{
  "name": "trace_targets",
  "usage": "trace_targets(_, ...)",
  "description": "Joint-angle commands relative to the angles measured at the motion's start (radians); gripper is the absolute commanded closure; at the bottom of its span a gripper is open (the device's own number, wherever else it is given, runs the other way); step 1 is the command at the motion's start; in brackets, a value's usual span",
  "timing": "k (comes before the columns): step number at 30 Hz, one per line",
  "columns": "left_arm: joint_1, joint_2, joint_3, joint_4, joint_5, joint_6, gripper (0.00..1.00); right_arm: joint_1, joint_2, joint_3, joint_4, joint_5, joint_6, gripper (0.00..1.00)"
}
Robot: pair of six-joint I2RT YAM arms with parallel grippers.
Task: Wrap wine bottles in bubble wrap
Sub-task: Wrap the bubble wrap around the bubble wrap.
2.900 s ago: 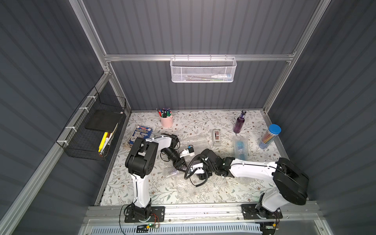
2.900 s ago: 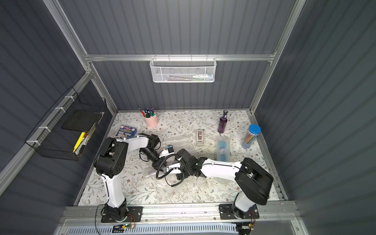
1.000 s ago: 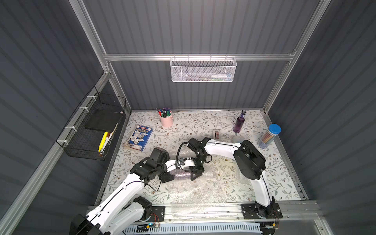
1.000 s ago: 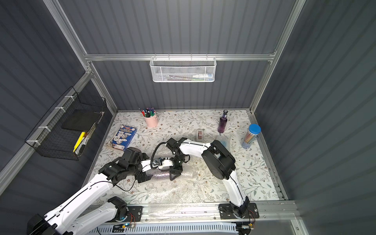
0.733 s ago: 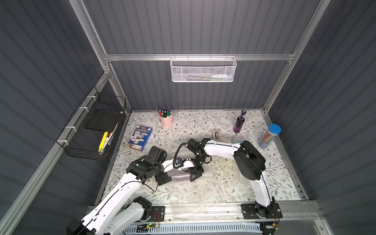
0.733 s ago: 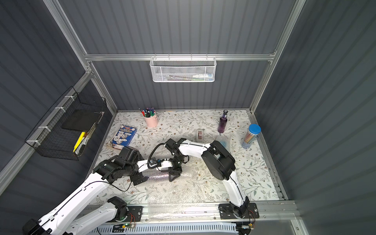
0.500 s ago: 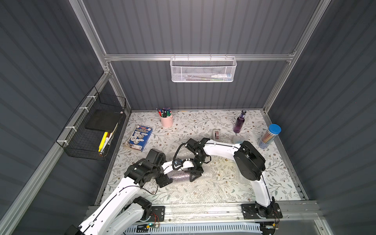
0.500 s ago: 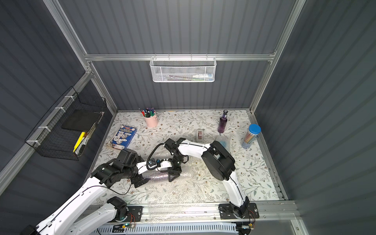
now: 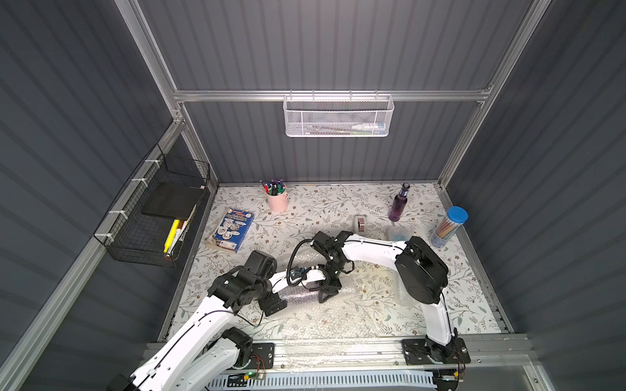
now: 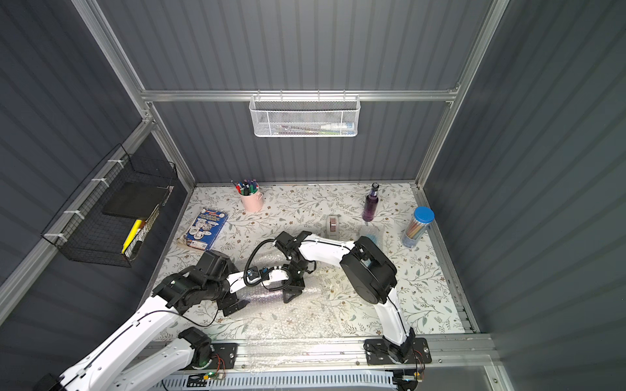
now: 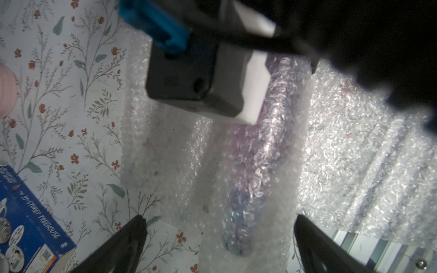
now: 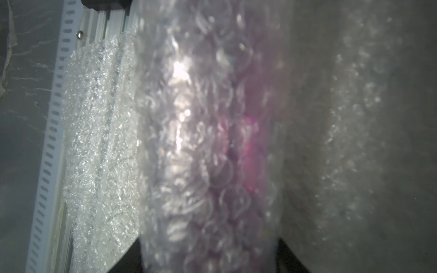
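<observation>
My left gripper is to move back a little and then reach out to the loose bubble wrap [image 11: 191, 143] beyond the bottle, because my right gripper already has the wrapped bottle between its fingers and can keep it in place.
A purple wine bottle [image 9: 301, 295] lies rolled in bubble wrap [image 9: 325, 316] near the table's front left. My right gripper [image 9: 327, 294] is shut on the wrapped bottle [image 12: 208, 141], one finger on each side. My left gripper [image 9: 275, 304] stands open at the bottle's other end [image 11: 238, 227], its fingers [image 11: 134, 234] wide apart and not touching it. In both top views a second purple bottle [image 10: 370, 204] stands upright at the back right. A blue bottle [image 9: 399, 233] lies under more wrap, partly hidden behind my right arm.
A pink cup of markers [image 9: 277, 200] and a blue book [image 9: 233, 230] sit at the back left. A grey tape dispenser [image 9: 360, 223] and a tube of pencils [image 9: 447, 226] are at the back right. A black wire basket [image 9: 155, 216] hangs on the left wall.
My left gripper has opened wide and risen at the bottle's end. The right gripper has come down and closed on the bottle.
</observation>
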Motion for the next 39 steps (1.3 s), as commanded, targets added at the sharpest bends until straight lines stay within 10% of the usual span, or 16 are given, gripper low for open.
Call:
trace_targets(1,-0.006,0.033,0.011,-0.005,0.029,0.033,0.01,-0.051,-0.063,-0.025,0.029,0.006,0.035,0.55)
trace_targets(16,0.087,0.262,0.075,0.073,-0.043,-0.048,0.01,-0.036,-0.125,-0.099,0.121,0.037,0.038,0.55)
trace_targets(26,0.148,0.118,0.130,-0.224,-0.151,-0.073,0.01,-0.086,-0.038,-0.095,0.058,-0.054,0.050,0.55)
trace_targets(33,0.148,-0.032,0.125,-0.261,0.242,0.142,0.01,-0.078,0.013,-0.047,-0.018,-0.103,0.017,0.55)
trace_targets(39,0.140,0.006,0.126,-0.279,0.304,0.214,0.09,-0.060,-0.024,-0.049,-0.017,-0.115,0.007,0.55)
